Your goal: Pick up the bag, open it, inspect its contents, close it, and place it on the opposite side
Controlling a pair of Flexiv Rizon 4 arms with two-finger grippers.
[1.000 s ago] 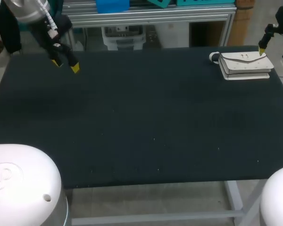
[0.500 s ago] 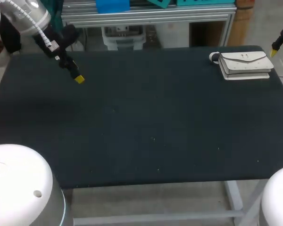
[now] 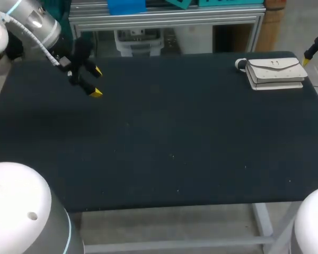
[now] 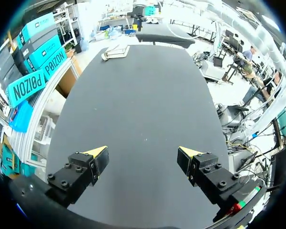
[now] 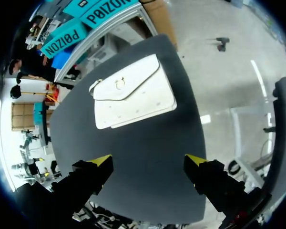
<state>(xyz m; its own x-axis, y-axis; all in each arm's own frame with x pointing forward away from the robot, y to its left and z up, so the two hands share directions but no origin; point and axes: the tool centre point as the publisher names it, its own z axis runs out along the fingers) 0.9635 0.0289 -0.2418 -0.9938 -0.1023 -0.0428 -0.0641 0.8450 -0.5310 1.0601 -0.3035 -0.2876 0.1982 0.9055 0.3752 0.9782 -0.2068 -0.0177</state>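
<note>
The white bag's near edge has stacked layers with a dark gap [image 3: 278, 84], so the bag's body [image 3: 275, 74] will spread out wide when the robot opens it.
A small white flap bag [image 3: 275, 73] lies flat and closed at the table's far right corner; it shows in the right wrist view as a white bag [image 5: 133, 92] ahead of the fingers, and far off in the left wrist view as a pale bag [image 4: 115, 52]. My right gripper [image 5: 148, 160] hangs open above the table's right edge, apart from the bag; in the head view its black fingers and yellow tips [image 3: 309, 55] show at the right border. My left gripper [image 3: 96, 82] stands open over the table's far left, nothing between its fingers [image 4: 96, 152].
The dark table [image 3: 164, 137] carries nothing else. Its far edge meets a metal frame rail, and its right edge runs close beside the bag.
My left gripper has swung a little rightward and turned, both yellow tips now showing. My right gripper has drawn back from over the bag to the table's right edge.
</note>
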